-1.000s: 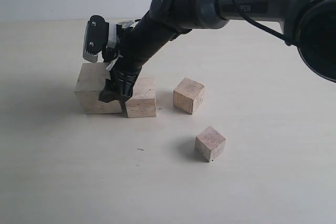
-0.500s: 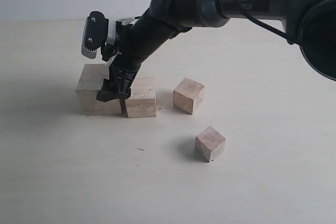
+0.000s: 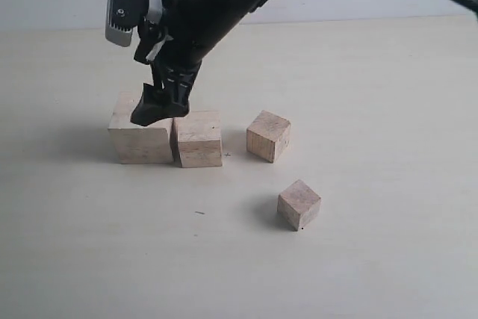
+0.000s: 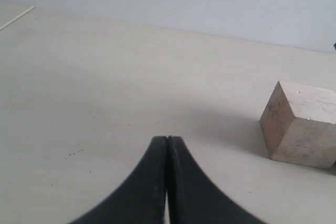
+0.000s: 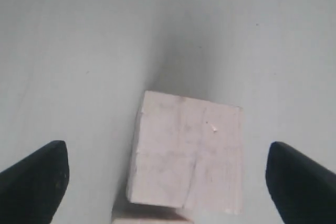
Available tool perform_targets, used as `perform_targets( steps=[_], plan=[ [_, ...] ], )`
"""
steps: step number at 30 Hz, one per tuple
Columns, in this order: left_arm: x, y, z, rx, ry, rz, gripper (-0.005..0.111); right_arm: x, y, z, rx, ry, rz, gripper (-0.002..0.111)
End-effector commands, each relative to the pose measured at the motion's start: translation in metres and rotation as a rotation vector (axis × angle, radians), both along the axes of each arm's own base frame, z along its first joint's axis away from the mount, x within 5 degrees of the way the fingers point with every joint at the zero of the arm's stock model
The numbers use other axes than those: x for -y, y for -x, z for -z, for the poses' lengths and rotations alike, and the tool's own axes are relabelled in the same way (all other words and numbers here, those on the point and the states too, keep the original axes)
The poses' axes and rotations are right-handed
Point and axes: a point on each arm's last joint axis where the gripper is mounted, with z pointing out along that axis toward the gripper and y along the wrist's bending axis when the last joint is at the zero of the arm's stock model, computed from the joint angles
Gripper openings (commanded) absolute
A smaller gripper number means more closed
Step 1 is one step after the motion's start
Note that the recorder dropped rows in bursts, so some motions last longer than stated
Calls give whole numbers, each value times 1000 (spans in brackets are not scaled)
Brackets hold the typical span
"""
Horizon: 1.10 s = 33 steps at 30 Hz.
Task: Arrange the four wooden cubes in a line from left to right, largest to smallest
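The second cube is set apart from the largest cube by a thin gap [image 3: 175,149], so my right gripper should take the second cube [image 3: 199,126] and push it tight against the largest.
Four pale wooden cubes lie on the table. The largest cube [image 3: 140,138] and the second cube [image 3: 199,138] sit side by side, with a narrow gap between them. To their right is the third cube [image 3: 268,135], and the smallest cube [image 3: 299,203] lies nearer the front. My right gripper [image 3: 158,108] reaches across and hangs open above the largest cube. In the right wrist view a cube's top [image 5: 189,153] lies below the spread gripper [image 5: 167,153]. My left gripper [image 4: 167,139] is shut and empty, with a cube [image 4: 302,124] off to one side.
The beige table [image 3: 373,110] runs bare to the right and front of the cubes. The dark right arm [image 3: 224,5] slants down from the upper right over the back of the table. A pale wall stands behind the table.
The right gripper has lifted up from around the largest cube and now hangs above it. All the cubes stay where they were.
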Motion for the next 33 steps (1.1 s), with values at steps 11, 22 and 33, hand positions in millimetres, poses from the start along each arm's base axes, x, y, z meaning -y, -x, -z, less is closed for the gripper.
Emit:
perform_targets(
  steps=[11,22,33],
  plan=[
    [0,0,0,9,-2,6,0,31,-1,-16,63,280,84,96],
    [0,0,0,9,-2,6,0,33,-2,34,102,270,108,96],
    [0,0,0,9,-2,6,0,31,4,51,71,241,50,96]
  ],
)
